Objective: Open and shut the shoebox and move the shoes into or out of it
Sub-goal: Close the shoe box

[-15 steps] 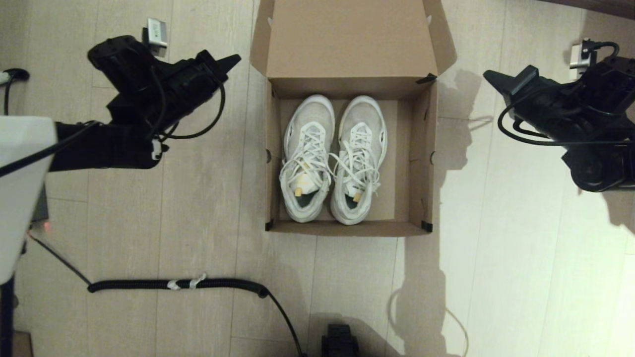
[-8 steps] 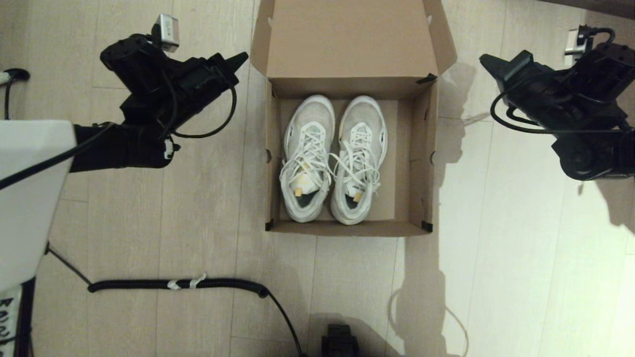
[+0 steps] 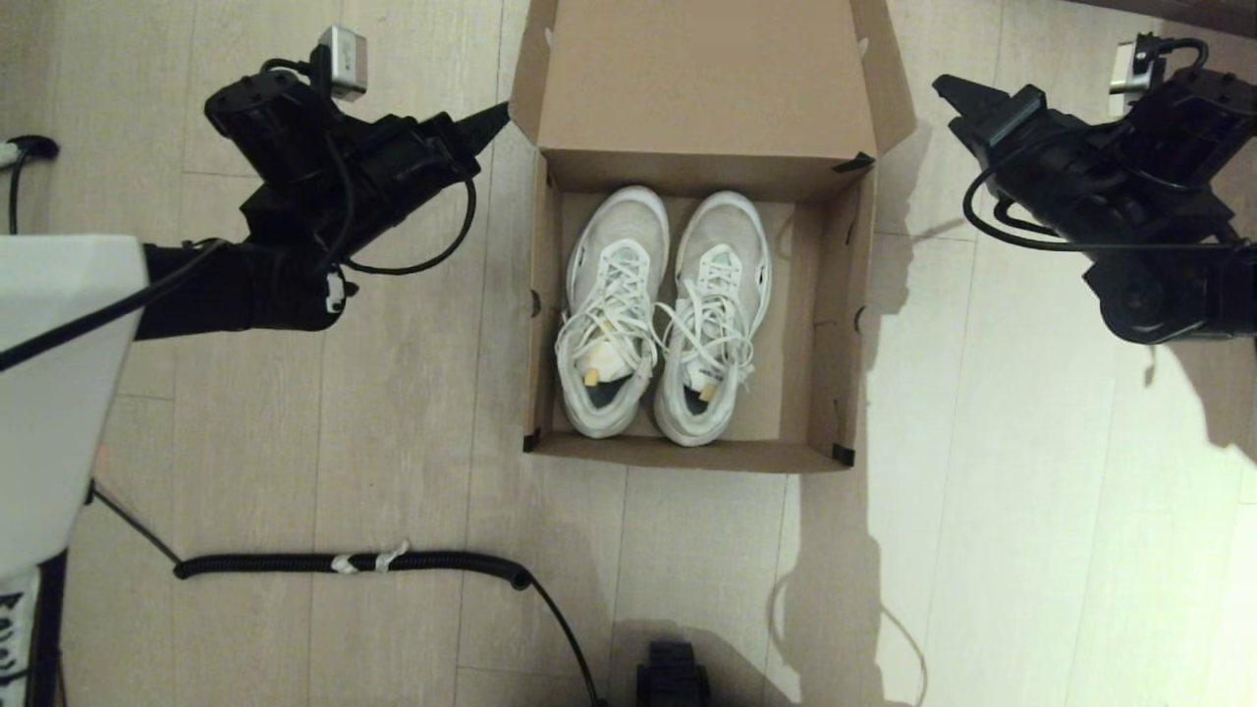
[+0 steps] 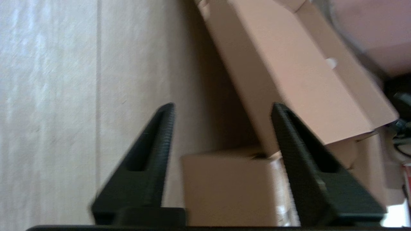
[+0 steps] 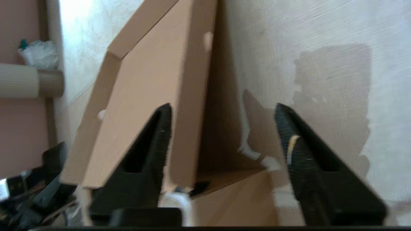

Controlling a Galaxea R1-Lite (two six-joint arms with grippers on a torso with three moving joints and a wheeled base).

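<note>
The whole shoebox [image 3: 689,455] will slide along with its shoes when the robot pushes the lid over, because the lid is joined to the loose-standing shoebox along a crease [image 3: 707,153].
The brown cardboard shoebox [image 3: 835,324] stands on the floor with its hinged lid [image 3: 707,79] folded back and open. Inside it the pair of white mesh shoes [image 3: 663,314] lies side by side, toes toward the lid. My left gripper [image 3: 496,118] is open, its tip touching the lid's left side flap [image 4: 289,73], which lies against one finger. My right gripper [image 3: 948,88] is open just right of the lid's right side flap [image 5: 189,96], which shows between its fingers [image 5: 154,144].
A coiled black cable [image 3: 354,563] runs across the wooden floor in front of the box on the left. A black part [image 3: 673,678] sits at the bottom middle. Bright light falls on the floor at the right.
Both grippers have moved inward and away from me toward the lid's side flaps. The left tip has reached the left flap, and the box has shifted slightly to the right.
</note>
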